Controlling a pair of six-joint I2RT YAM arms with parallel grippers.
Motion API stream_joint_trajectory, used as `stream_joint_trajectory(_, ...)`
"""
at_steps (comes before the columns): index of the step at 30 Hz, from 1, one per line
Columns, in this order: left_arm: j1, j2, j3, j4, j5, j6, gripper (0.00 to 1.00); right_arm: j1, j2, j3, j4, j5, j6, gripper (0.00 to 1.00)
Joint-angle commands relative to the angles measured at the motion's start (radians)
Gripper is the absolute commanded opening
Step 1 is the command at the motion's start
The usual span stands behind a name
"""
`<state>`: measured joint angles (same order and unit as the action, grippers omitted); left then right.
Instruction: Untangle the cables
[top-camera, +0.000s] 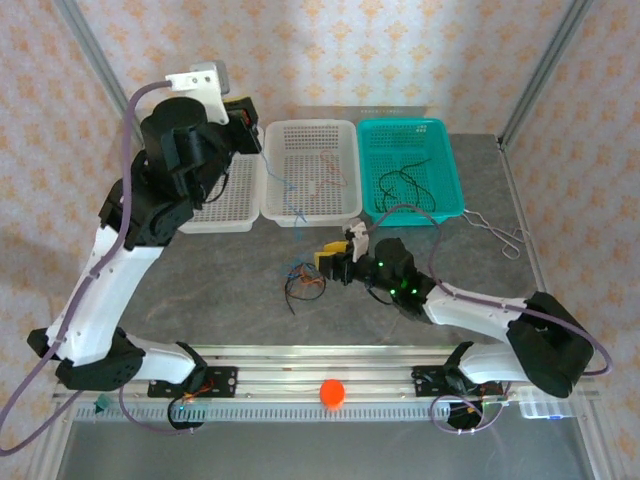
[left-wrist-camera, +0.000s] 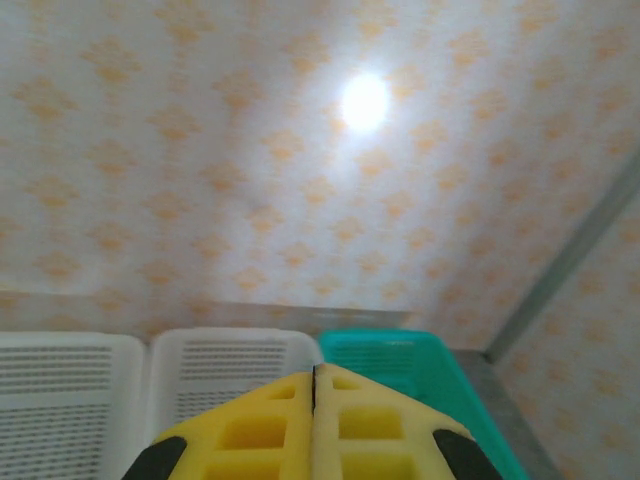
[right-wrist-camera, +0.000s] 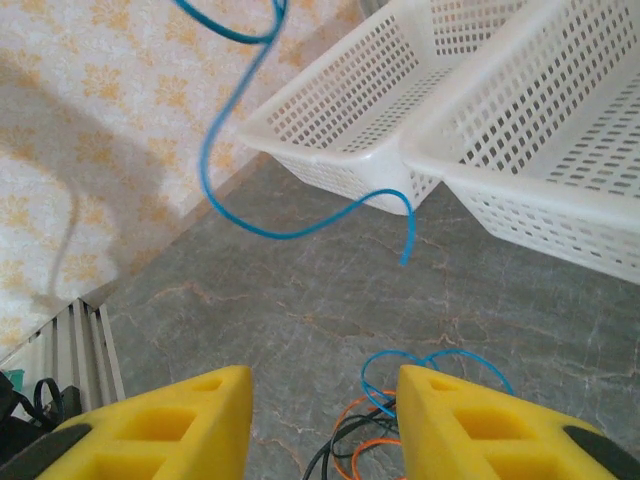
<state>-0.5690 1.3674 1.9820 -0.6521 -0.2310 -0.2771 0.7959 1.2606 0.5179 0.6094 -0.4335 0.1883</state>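
Observation:
My left gripper needs to carry the blue cable over the empty white basket (top-camera: 236, 196), because the blue cable hangs free by the middle white basket that has the reddish cable in it.
My left gripper (top-camera: 254, 130) is raised over the back of the table. Its yellow fingers (left-wrist-camera: 340, 400) are pressed together, shut on a blue cable (top-camera: 283, 183) that dangles in front of the middle white basket (top-camera: 345, 200). The same blue cable (right-wrist-camera: 300, 232) hangs in mid-air in the right wrist view. A small tangle of blue, orange and black cables (top-camera: 303, 282) lies on the grey table. Just to its right, my right gripper (top-camera: 334, 262) is low and open. In the right wrist view the tangle (right-wrist-camera: 395, 435) shows in the gap between the fingers of that gripper (right-wrist-camera: 325, 385), below them.
Three baskets line the back: a white one (top-camera: 215, 215) at left, the middle white one holding a reddish cable (top-camera: 330, 172), and a teal one (top-camera: 450, 195) with black cables (top-camera: 405, 185). A white cable lies at right. An orange ball (top-camera: 333, 392) sits on the front rail.

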Motion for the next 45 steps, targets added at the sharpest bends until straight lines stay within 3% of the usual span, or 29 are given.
stream_joint_trajectory(1, 0.104, 0.028, 0.032, -0.055, -0.010, 0.043, 0.00, 0.006, -0.045, 0.056, -0.046, 0.008, -0.043, 0.43)
stream_joint_trajectory(5, 0.208, 0.083, 0.035, -0.066, 0.025, 0.049, 0.00, 0.006, -0.074, 0.096, -0.094, 0.021, -0.055, 0.45)
stream_joint_trajectory(8, 0.264, 0.124, 0.045, -0.065, 0.049, 0.062, 0.00, 0.002, -0.101, 0.131, -0.114, 0.062, -0.035, 0.52)
stream_joint_trajectory(11, 0.304, 0.168, 0.071, -0.063, 0.053, 0.084, 0.00, -0.006, -0.097, 0.207, -0.204, 0.096, -0.043, 0.59)
stream_joint_trajectory(22, 0.449, 0.298, 0.190, -0.050, 0.111, 0.107, 0.00, -0.020, -0.052, 0.365, -0.404, 0.174, -0.047, 0.68)
stream_joint_trajectory(27, 0.454, 0.355, 0.359, -0.093, 0.147, 0.101, 0.00, -0.020, -0.042, 0.418, -0.461, 0.305, 0.009, 0.90)
stream_joint_trajectory(28, 0.454, 0.358, 0.382, -0.103, 0.162, 0.094, 0.00, -0.020, -0.041, 0.430, -0.481, 0.319, 0.009, 0.99)
stream_joint_trajectory(34, 0.454, 0.255, 0.298, -0.028, 0.359, 0.008, 0.00, -0.023, -0.054, 0.474, -0.589, 0.458, 0.052, 1.00)
stream_joint_trajectory(38, 0.454, 0.136, 0.176, 0.064, 0.455, -0.056, 0.00, -0.024, -0.070, 0.448, -0.563, 0.508, 0.052, 1.00)
stream_joint_trajectory(45, 0.454, 0.005, 0.058, 0.137, 0.459, -0.076, 0.00, -0.025, -0.028, 0.488, -0.610, 0.527, 0.037, 1.00)
